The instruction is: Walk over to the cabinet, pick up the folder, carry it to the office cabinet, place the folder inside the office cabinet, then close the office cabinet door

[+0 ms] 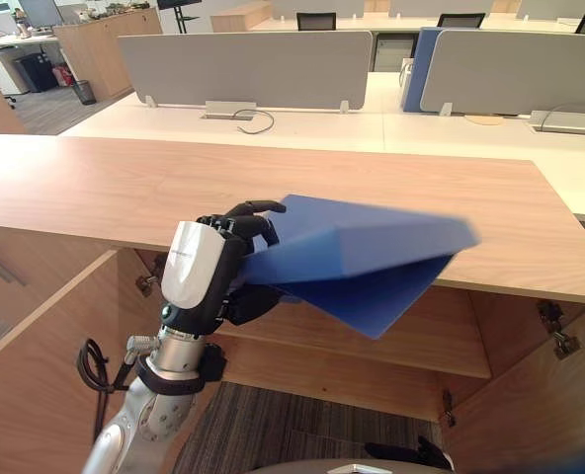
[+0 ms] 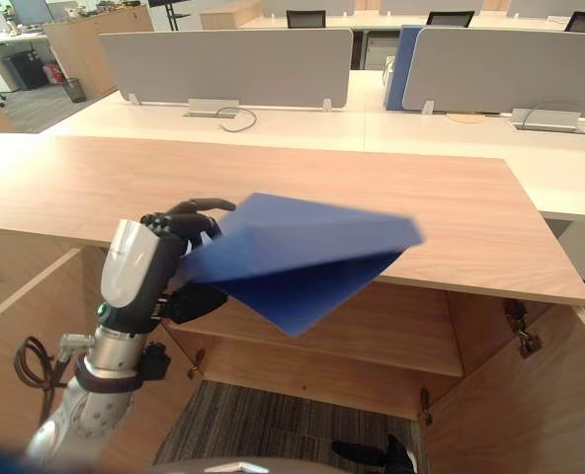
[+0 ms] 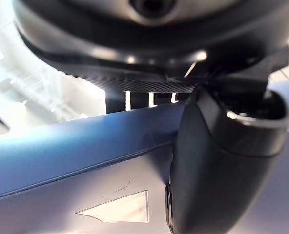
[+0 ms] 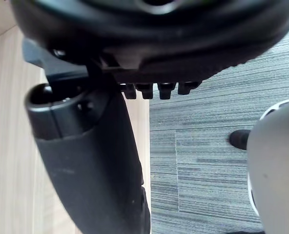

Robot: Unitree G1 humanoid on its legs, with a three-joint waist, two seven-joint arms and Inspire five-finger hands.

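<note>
I expect the blue folder [image 1: 344,247] to fold shut into a flat box when I put it inside the cabinet, because a wedge-shaped gap [image 1: 399,268] separates its covers.
My left hand [image 1: 199,262] is shut on one edge of the blue folder [image 1: 372,257], fingers over the top and thumb [image 3: 222,170] underneath. The folder hangs open and tilted in the air, just in front of the wooden office cabinet's top [image 1: 125,188] and above its open compartment. Inside the cabinet a wooden shelf [image 1: 372,341] shows below the folder. The left door [image 1: 36,375] and the right door [image 1: 549,395] both stand open. My right hand [image 4: 91,161] hangs open over grey carpet [image 4: 208,146] beside a wood panel [image 4: 8,146].
Behind the cabinet stand white desks [image 1: 302,123] with grey dividers [image 1: 243,69] and a blue one [image 1: 421,59]. A cable [image 1: 258,120] lies on the near desk. Office chairs [image 1: 317,20] and a wooden unit [image 1: 100,44] are further back.
</note>
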